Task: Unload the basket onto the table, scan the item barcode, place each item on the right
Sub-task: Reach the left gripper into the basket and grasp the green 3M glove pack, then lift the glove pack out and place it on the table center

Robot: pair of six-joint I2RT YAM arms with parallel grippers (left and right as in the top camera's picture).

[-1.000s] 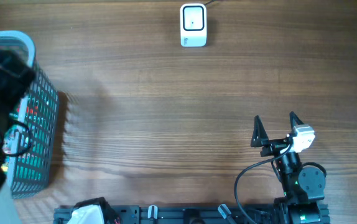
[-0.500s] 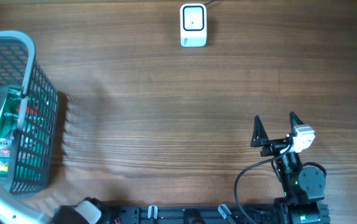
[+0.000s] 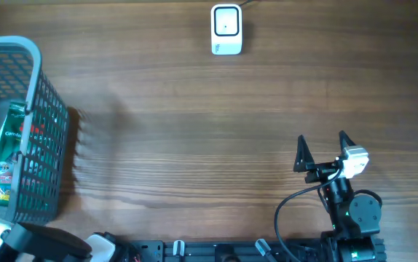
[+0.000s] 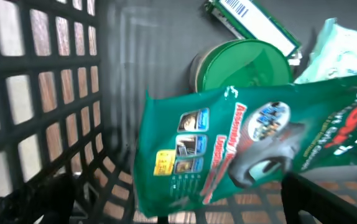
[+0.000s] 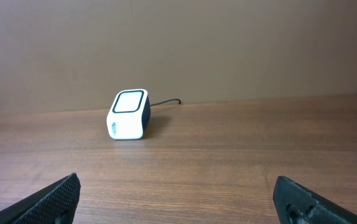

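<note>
The green packet (image 4: 228,124) is lying free above the tin, and the packet's near end is between my open fingers. My left gripper should go down next until it pinches that end (image 3: 1,188).
A green printed packet (image 4: 247,143) lies in the dark mesh basket (image 3: 45,124) at the table's left edge; from overhead the packet (image 3: 9,138) shows through the basket's open top. My left gripper (image 4: 178,208) hangs open inside the basket, one finger on each side of the packet's lower edge, nothing gripped. The white barcode scanner (image 3: 226,29) stands at the far middle of the table. My right gripper (image 3: 324,143) rests open and empty at the near right, facing the scanner (image 5: 129,114).
Behind the green packet in the basket lie a round green-lidded tin (image 4: 247,62), a green-and-white box with a barcode (image 4: 253,22) and a pale packet (image 4: 346,50). The left arm (image 3: 45,244) crosses the near-left corner. A cable runs behind the scanner.
The left arm has swung from over the basket towards the near-left corner, uncovering the basket's contents from overhead. The right arm has not moved.
</note>
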